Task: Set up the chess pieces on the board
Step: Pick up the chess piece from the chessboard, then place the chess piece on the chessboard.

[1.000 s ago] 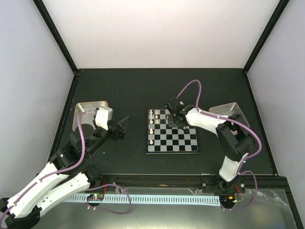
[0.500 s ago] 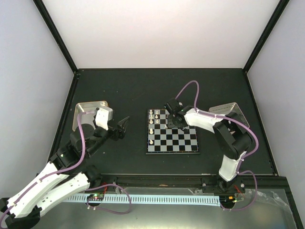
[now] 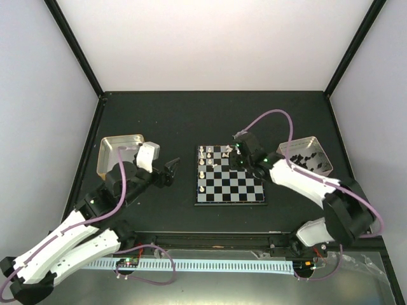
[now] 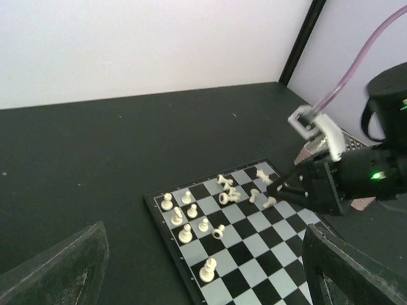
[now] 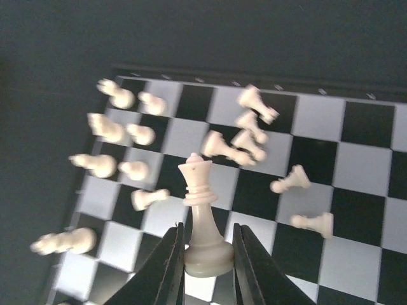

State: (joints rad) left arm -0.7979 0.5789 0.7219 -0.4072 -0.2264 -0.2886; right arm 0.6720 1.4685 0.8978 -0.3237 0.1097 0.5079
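The white queen (image 5: 208, 257), its head free, is held by its base in my right gripper, so my left gripper should approach next until it closes on that head (image 5: 194, 170).
The board (image 3: 245, 187) lies mid-table. Several cream-white chess pieces (image 3: 201, 173) stand on its left columns, and several more lie toppled near its far edge (image 4: 230, 194). My right gripper (image 3: 241, 152) hovers over the board's far side, shut on the base of a white queen (image 5: 202, 190) tipped on its side and held well above the squares (image 5: 369, 165). My left gripper (image 3: 170, 170) is open and empty, left of the board and above the table. In the left wrist view its fingers (image 4: 60, 267) frame the board (image 4: 267, 254).
A metal tray (image 3: 109, 152) sits at the left behind my left arm. A second tray (image 3: 316, 143) holding tiny black pieces sits right of the board. Black posts and pale walls enclose the dark table.
My right arm has swung its elbow out to the right, uncovering the right tray. Its gripper has shifted slightly right over the board. My left gripper has moved a little right toward the board.
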